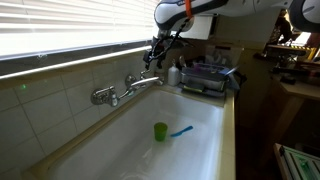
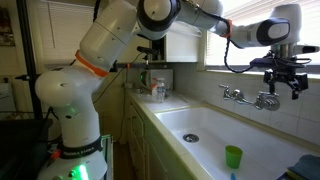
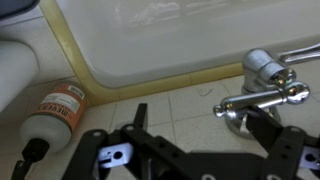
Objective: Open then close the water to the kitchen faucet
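Note:
I should lower next to the chrome lever handle (image 3: 222, 109) and then drag it toward the white bottle (image 3: 55, 115), because the handle is still below my gripper's open fingers and no water is running yet.
The kitchen faucet (image 1: 125, 90) is a chrome bridge tap on the tiled wall above the white sink; it also shows in an exterior view (image 2: 250, 98). My gripper (image 1: 155, 55) hovers at the faucet's end handle, seen too in an exterior view (image 2: 283, 85). In the wrist view the gripper (image 3: 200, 120) is open. The chrome lever handle (image 3: 265, 95) lies close to one black finger, its rounded tip showing in the gap between the fingers. I cannot tell whether the finger touches it. No water stream is visible.
A green cup (image 1: 160, 131) and a blue item (image 1: 181, 131) sit in the sink basin (image 1: 190, 150). A dish rack (image 1: 205, 80) stands beside the sink. A white bottle with an orange label (image 3: 55, 115) lies on the ledge. A window runs above the faucet.

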